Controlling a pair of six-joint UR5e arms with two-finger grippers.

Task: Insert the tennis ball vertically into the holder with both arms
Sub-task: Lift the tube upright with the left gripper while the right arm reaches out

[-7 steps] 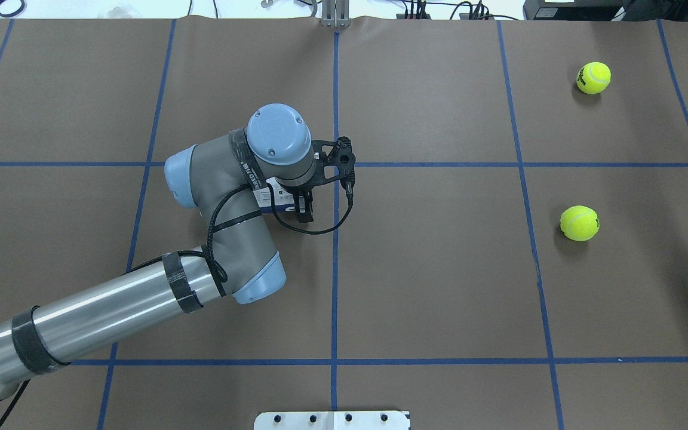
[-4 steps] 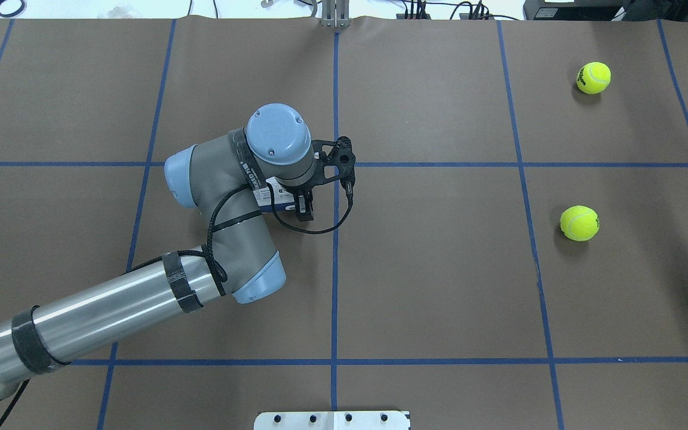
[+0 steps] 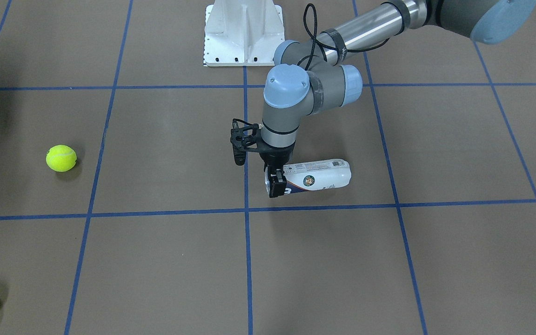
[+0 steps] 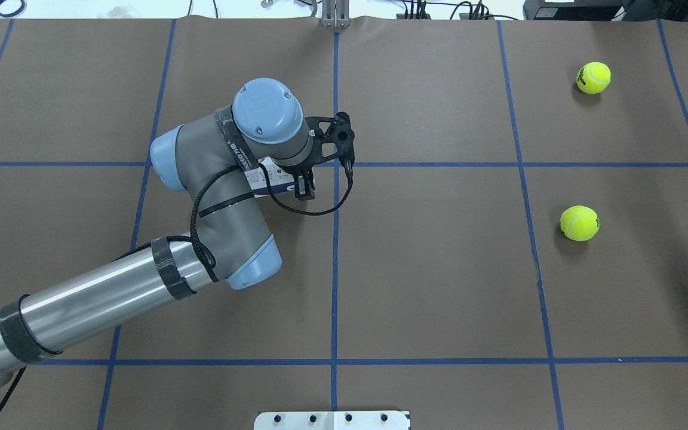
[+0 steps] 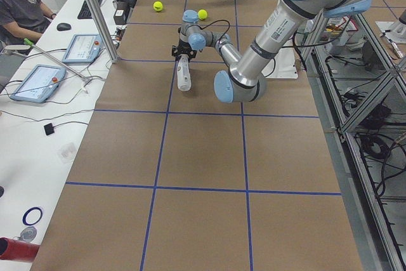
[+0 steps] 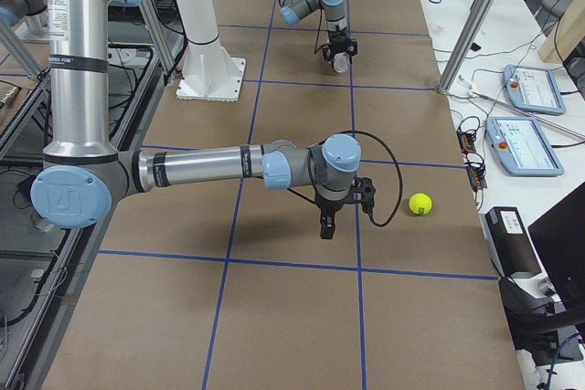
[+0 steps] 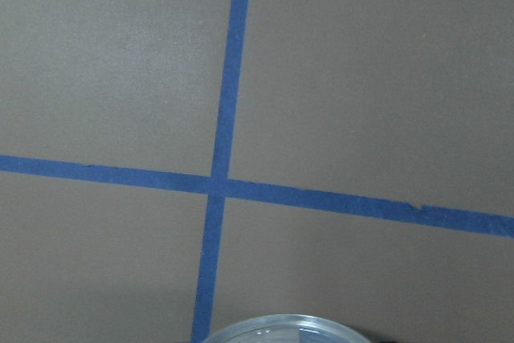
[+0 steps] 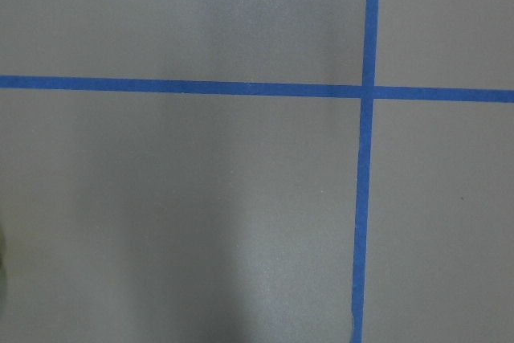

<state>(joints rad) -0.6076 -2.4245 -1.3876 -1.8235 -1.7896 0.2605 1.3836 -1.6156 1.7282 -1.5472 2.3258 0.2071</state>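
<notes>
I should lift the holder point(image 3: 320, 175) with my left gripper and turn its open end point(image 3: 267, 181) up before the ball goes in, because the holder lies flat with that end facing along the table.
The holder point(image 3: 317, 176), a clear can with a white and navy label, is held lying sideways just above the table. My left gripper point(image 3: 275, 182) is shut on its silver-rimmed open end. From overhead the left gripper point(image 4: 303, 186) shows, and the arm hides most of the holder point(image 4: 273, 180). The rim point(image 7: 281, 328) sits at the bottom edge of the left wrist view. Two tennis balls point(image 4: 593, 77) point(image 4: 580, 223) lie on the right half. My right gripper point(image 6: 325, 228) shows only in the exterior right view, beside a ball point(image 6: 420, 204). I cannot tell whether it is open.
The brown table point(image 4: 439, 269) carries a grid of blue tape lines. The white pedestal base point(image 3: 242, 32) stands at the robot's edge. Operator desks with tablets point(image 6: 535, 143) run along the far side. A person point(image 5: 22, 4) sits there.
My left arm has shifted away from the robot and slightly left in the overhead view, carrying the holder with it. The tennis balls have not moved.
</notes>
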